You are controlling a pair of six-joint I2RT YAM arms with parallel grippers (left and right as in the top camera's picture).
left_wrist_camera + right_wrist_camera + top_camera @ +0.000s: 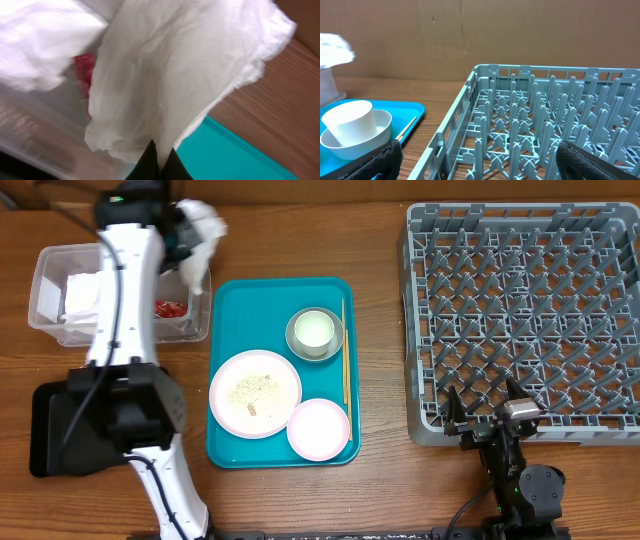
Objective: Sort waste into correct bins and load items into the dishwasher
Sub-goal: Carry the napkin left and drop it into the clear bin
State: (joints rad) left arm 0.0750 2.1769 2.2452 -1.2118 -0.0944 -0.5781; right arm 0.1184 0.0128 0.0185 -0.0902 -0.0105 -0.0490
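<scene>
The white napkin (205,242) is hanging freely above the rim of the clear tub, so my left gripper should keep moving it inward until it is above the white paper (82,298).
My left gripper (186,238) is shut on a crumpled white napkin (206,238) at the right end of the clear tub (45,265). In the left wrist view the napkin (180,65) hangs pinched between the black fingertips (149,162). A red wrapper (170,308) lies in the tub beside white paper. On the teal tray (228,300) sit a large plate (255,392) with rice crumbs, a small bowl (318,428), another bowl (298,345) holding a white cup (314,330), and chopsticks (346,350). My right gripper (483,402) is open at the grey dish rack's (525,320) front edge.
A flat black tray (55,442) lies at the front left, partly under my left arm. In the right wrist view the rack's left wall (455,132) stands between the fingers, with the cup (350,122) and chopsticks (406,128) to the left.
</scene>
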